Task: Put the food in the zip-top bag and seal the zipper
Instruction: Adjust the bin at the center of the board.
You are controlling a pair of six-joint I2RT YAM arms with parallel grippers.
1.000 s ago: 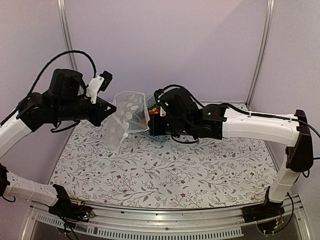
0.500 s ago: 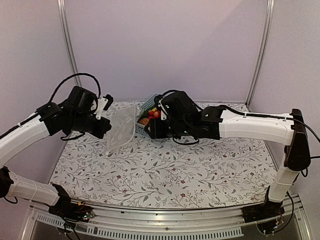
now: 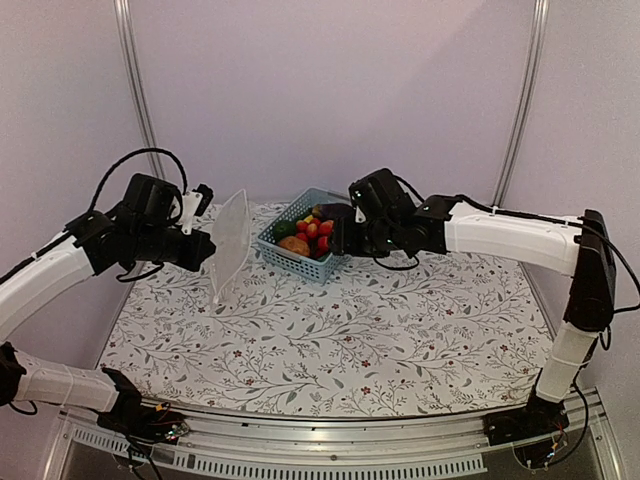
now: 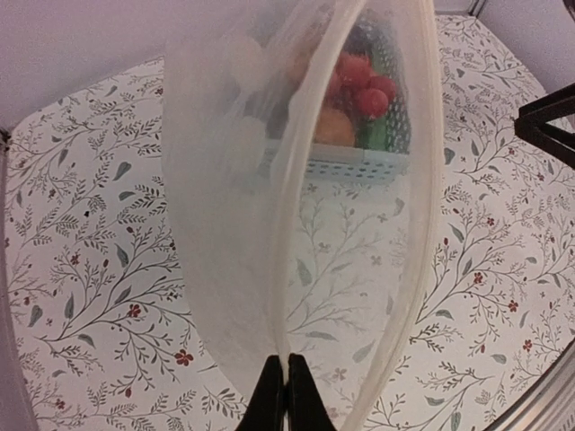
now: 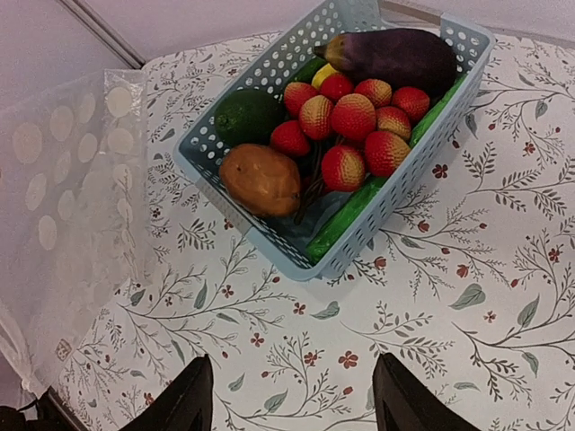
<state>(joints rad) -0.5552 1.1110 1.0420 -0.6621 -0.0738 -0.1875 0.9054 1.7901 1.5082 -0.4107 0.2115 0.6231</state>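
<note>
The light-blue basket (image 3: 294,258) will slide and turn across the floral cloth (image 3: 330,325) with its food when I pull the basket's rim, because the cloth lies smooth and flat.
The clear zip-top bag (image 3: 232,245) with white dots hangs from my left gripper (image 3: 208,250), its bottom near the cloth. In the left wrist view my left gripper (image 4: 286,388) is shut on one lip of the bag (image 4: 225,180). The mouth gapes in a tall oval, with the zipper (image 4: 424,180) running along its rim. The food (image 3: 312,228) lies in the light-blue basket (image 3: 290,262): red round pieces (image 5: 353,117), a brown potato (image 5: 260,180), a purple eggplant (image 5: 395,56), green cucumbers (image 5: 359,211). My right gripper (image 5: 292,386) hovers open and empty in front of the basket (image 5: 431,153).
A floral cloth (image 3: 400,330) covers the table. Metal posts (image 3: 135,90) stand at the back corners before a plain lilac wall. A green round fruit (image 5: 247,115) and a yellow piece (image 5: 325,74) also lie in the basket.
My right gripper has opened and drawn back to the right, away from the bag. The left gripper has lowered the bag to the left, uncovering the basket.
</note>
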